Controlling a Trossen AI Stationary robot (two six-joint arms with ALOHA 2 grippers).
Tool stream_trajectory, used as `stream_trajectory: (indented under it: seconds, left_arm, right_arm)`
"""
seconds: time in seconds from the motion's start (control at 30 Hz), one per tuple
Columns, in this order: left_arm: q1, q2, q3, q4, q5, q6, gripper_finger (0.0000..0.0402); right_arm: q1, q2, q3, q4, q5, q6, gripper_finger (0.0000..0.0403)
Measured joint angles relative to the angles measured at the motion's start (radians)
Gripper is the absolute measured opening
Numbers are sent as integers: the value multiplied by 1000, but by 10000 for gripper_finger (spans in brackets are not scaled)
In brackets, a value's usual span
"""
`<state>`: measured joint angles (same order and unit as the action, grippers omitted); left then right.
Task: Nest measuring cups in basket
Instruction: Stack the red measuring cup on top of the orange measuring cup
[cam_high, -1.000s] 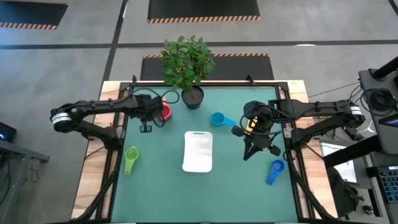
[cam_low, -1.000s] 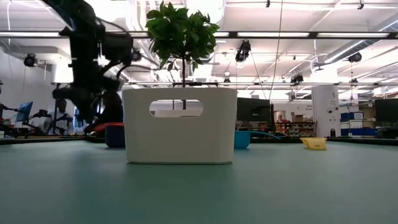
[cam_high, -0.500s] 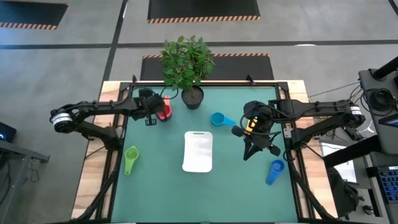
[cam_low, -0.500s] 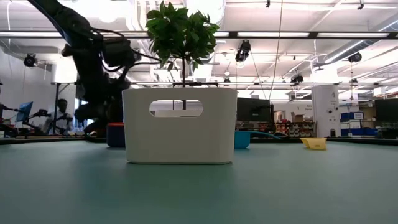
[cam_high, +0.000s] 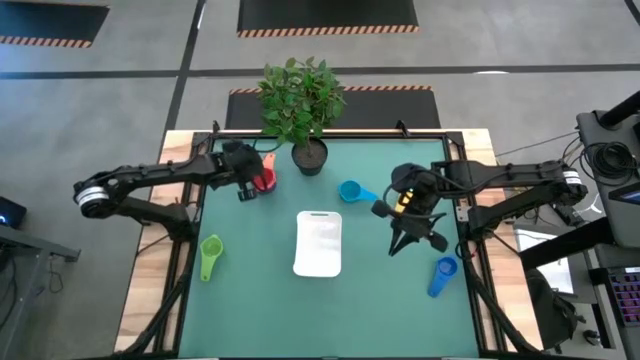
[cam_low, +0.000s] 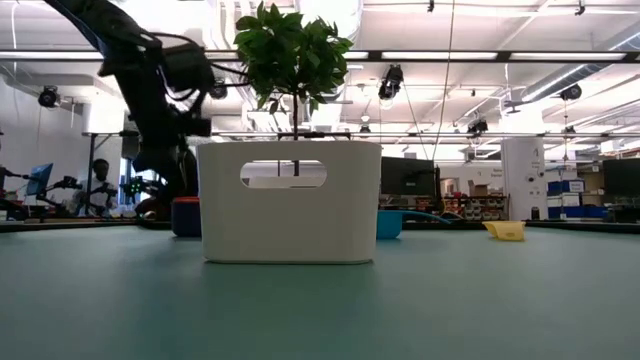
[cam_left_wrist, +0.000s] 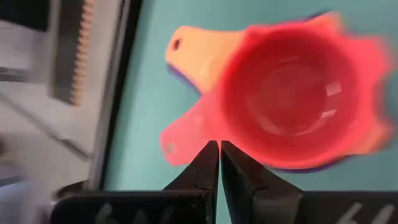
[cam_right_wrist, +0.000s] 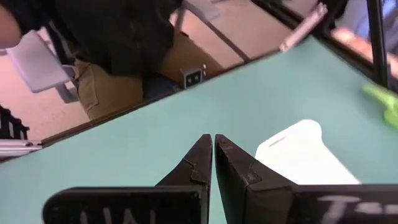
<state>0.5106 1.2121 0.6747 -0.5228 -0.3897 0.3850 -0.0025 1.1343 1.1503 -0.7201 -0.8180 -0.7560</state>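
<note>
The measuring cups' red and orange handles (cam_high: 268, 161) are pointing at the far bar, so my left gripper should move back and gently push the stack (cam_high: 265, 181) around until the handles face the plant.
The white basket (cam_high: 319, 243) (cam_low: 289, 200) stands mid-table. A red cup (cam_high: 264, 178) (cam_left_wrist: 292, 99) sits nested in an orange cup (cam_left_wrist: 199, 53) over a purple one (cam_left_wrist: 323, 167), near the far left corner. My left gripper (cam_high: 245, 190) (cam_left_wrist: 219, 146) is shut, with its tips at the red cup's rim beside the handle. The teal cup (cam_high: 350, 190), green cup (cam_high: 209, 256) and blue cup (cam_high: 441, 274) lie apart on the mat. A yellow cup (cam_low: 506, 230) shows in the low view. My right gripper (cam_high: 400, 245) (cam_right_wrist: 213, 140) hangs shut right of the basket. My left gripper points down from above with shut fingers (cam_left_wrist: 205, 168) over the red cup's rim (cam_left_wrist: 231, 134), where the handle (cam_left_wrist: 180, 134) joins it. Whether the tips touch the cup, I cannot tell. The nested stack rests on the mat.
A potted plant (cam_high: 305, 110) stands at the far edge, just right of the red stack. The table's black frame rail (cam_left_wrist: 118, 81) runs close along the stack's left side. People sit in the room beyond the table (cam_right_wrist: 124, 43). Open mat lies near the front edge.
My left gripper has moved toward the far edge and a little right, closing in on the red cup stack. The stack, the other cups and the basket have stayed put. My right arm has kept still.
</note>
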Motion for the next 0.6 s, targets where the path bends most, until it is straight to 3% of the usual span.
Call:
stream_trajectory:
  seconds: [0.17, 0.43, 0.6]
  left_arm:
    - [0, -95, -18, -26, 50, -230, 0]
    - [1, -280, -53, -98, 71, -923, 0]
    - [12, -289, -88, -106, 104, -1034, 0]
  right_arm:
    - [-2, 0, -35, 1, 44, 39, 9]
    - [-44, 0, -93, 52, 89, 23, 9]
    - [-121, -1, -109, 48, 87, -51, 9]
